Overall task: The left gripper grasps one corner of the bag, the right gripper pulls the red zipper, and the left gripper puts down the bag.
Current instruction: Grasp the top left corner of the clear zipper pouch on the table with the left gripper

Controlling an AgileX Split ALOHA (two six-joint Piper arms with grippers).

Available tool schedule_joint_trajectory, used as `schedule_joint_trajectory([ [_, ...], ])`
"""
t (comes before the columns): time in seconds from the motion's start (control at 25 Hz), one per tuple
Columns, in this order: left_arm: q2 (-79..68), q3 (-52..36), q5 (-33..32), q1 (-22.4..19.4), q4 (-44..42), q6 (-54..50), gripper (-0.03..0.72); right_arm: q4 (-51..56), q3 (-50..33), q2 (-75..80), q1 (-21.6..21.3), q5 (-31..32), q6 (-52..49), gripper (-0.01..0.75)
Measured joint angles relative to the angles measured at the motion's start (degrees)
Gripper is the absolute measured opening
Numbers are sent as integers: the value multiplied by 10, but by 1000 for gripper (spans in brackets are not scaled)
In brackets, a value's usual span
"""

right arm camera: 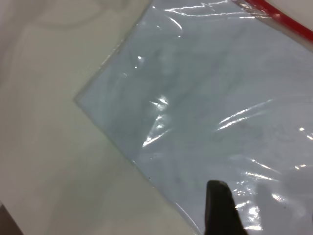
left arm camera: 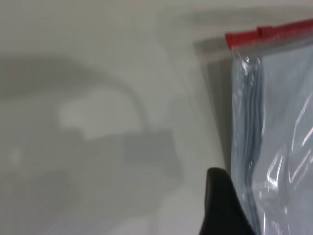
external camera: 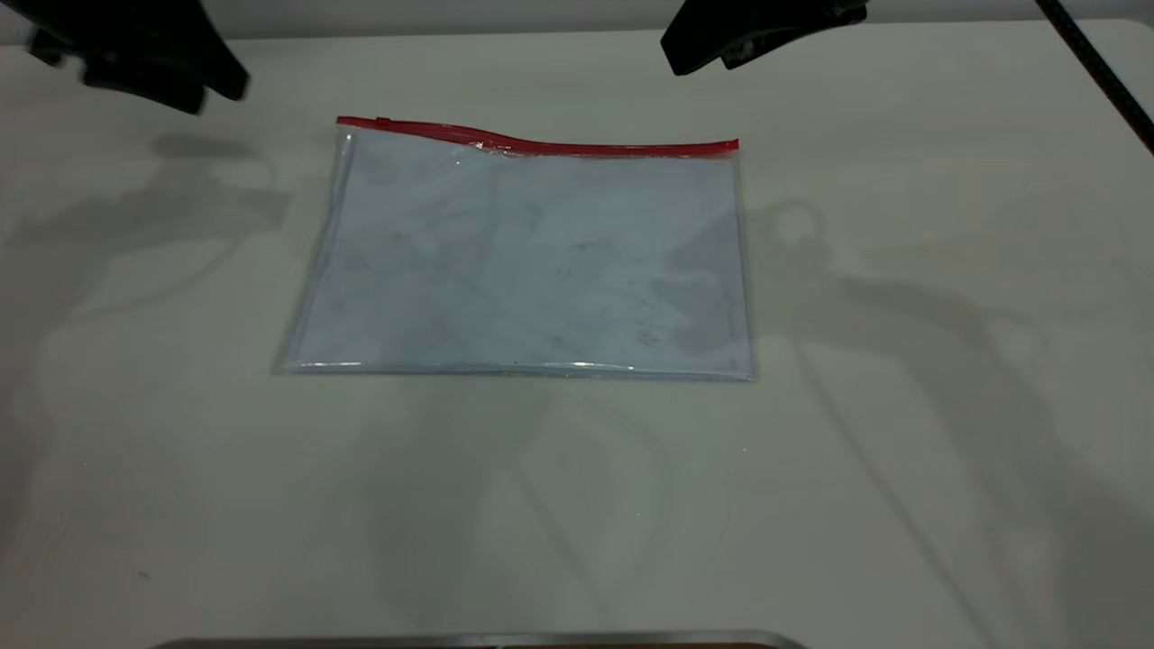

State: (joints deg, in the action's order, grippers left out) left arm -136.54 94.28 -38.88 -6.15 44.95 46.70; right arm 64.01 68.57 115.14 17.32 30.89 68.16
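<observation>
The red zipper's slider tab (external camera: pixel 383 120) is far from my right gripper, so next my left gripper takes hold of the bag (external camera: pixel 365 153) below that tab and brings it closer first.
The bag (external camera: pixel 527 261) lies flat on the white table (external camera: pixel 902 451), a clear bluish pouch. The red zipper (external camera: pixel 541 144) runs along its far edge, with the small slider tab (external camera: pixel 383 121) near the left end. My left gripper (external camera: pixel 144 68) hangs above the table, beyond and left of that red corner (external camera: pixel 343 123). In the left wrist view one finger (left arm camera: pixel 222 203) shows beside the bag's side edge, below the corner (left arm camera: pixel 234 40), with nothing against it. My right gripper (external camera: pixel 699 52) hovers beyond the far right corner. Its one visible finger (right arm camera: pixel 220 210) sits over the bag (right arm camera: pixel 210 98), holding nothing.
A black cable (external camera: pixel 1100 68) slants across the far right corner of the table. A grey metal edge (external camera: pixel 478 640) lies along the near side. Shadows of both arms fall on the table left and right of the bag.
</observation>
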Motion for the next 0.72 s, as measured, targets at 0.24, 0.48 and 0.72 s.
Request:
schedule_joint_trajectory([
  [0.24,-115,116,-73,0,66,47,506,4,2,0,0,-2,0,481],
  [0.48,-188,190,-99,0,86,57,505,4,2,0,0,-3,0,481],
  [0.72,-232,221,-121,0,145,84,507,4,2,0,0,-3,0,481],
])
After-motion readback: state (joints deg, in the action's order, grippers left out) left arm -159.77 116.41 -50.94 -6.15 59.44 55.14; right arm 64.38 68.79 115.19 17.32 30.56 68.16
